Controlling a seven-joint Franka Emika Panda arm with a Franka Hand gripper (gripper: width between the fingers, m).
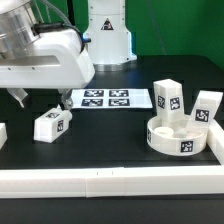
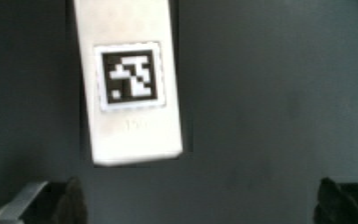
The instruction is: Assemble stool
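I should expect to find a rounded peg on this leg block's end [image 1: 52, 125] when I pick the leg block up, because the other leg blocks [image 1: 169, 100] stand end-on at the round seat.
A white leg block [image 2: 131, 85] with a black-and-white tag lies on the dark table below my gripper [image 2: 197, 205]. The gripper is open and empty, its fingertips [image 2: 43, 205] wide apart and short of the block. In the exterior view the gripper [image 1: 60, 101] hovers just above this block [image 1: 52, 124] at the left. The round ring-shaped seat [image 1: 180, 136] sits at the exterior view's right. Two more leg blocks [image 1: 167, 98] [image 1: 207, 108] stand upright at the ring, and I cannot tell whether they touch it.
The marker board [image 1: 105, 99] lies flat at the back middle. Long white border rails [image 1: 110, 186] run along the front and right of the table. Another white piece [image 1: 2, 135] shows at the left edge.
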